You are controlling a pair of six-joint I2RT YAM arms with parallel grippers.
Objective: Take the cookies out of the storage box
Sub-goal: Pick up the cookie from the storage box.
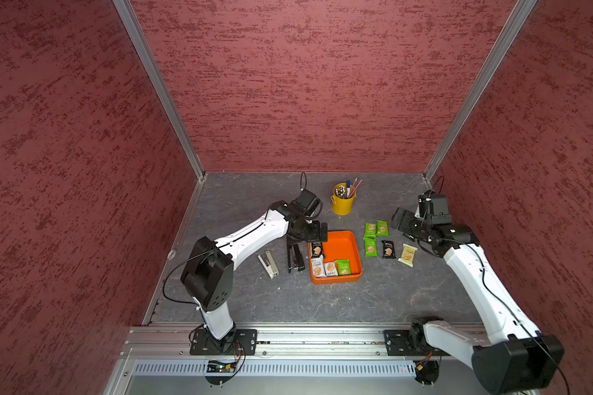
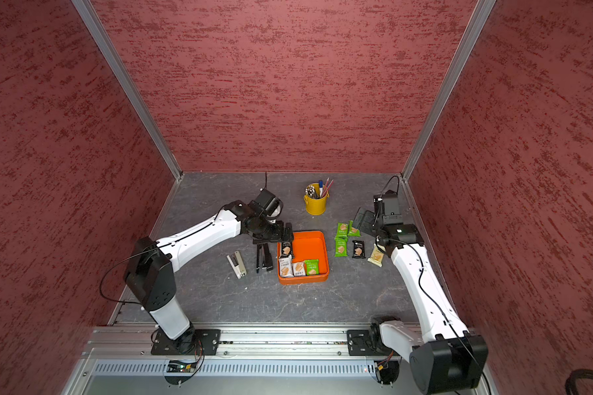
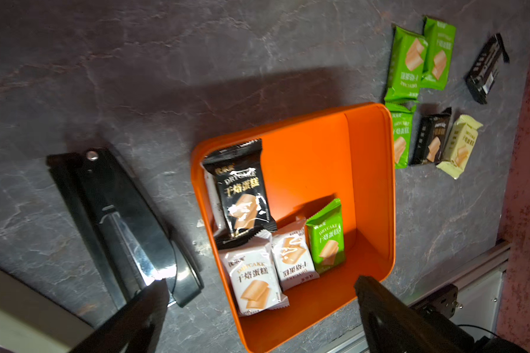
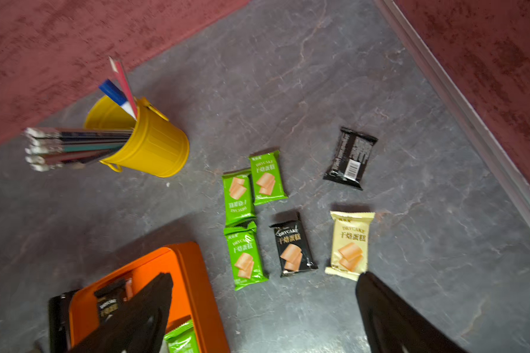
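Note:
The black packet [image 1: 317, 250] lies over a white packet [image 3: 214, 204] next to the black stapler, a long way from the robot's right gripper, so the left gripper needs to lift the black packet out first.
The storage box [image 1: 351, 254] is a shallow orange tray in the middle of the table. Several cookies lie along its left and near sides: a black packet [image 3: 242, 189], two white ones [image 3: 253, 281] and a green one [image 3: 326, 238]. More cookies lie on the table to its right: green packets [image 4: 237, 192], a black one [image 4: 292, 246], a cream one [image 4: 351, 244] and a black one turned face down [image 4: 350, 158]. My left gripper [image 3: 261, 281] hangs open and empty above the box's left side [image 1: 317, 234]. My right gripper [image 4: 264, 277] is open and empty above the laid-out packets [image 1: 403, 220].
A yellow pen bucket [image 1: 343, 201] stands behind the box. A black stapler [image 1: 295, 256] lies against the box's left wall, with a beige stapler [image 1: 268, 264] further left. Red walls close in three sides; a metal rail [image 1: 322, 337] runs along the front.

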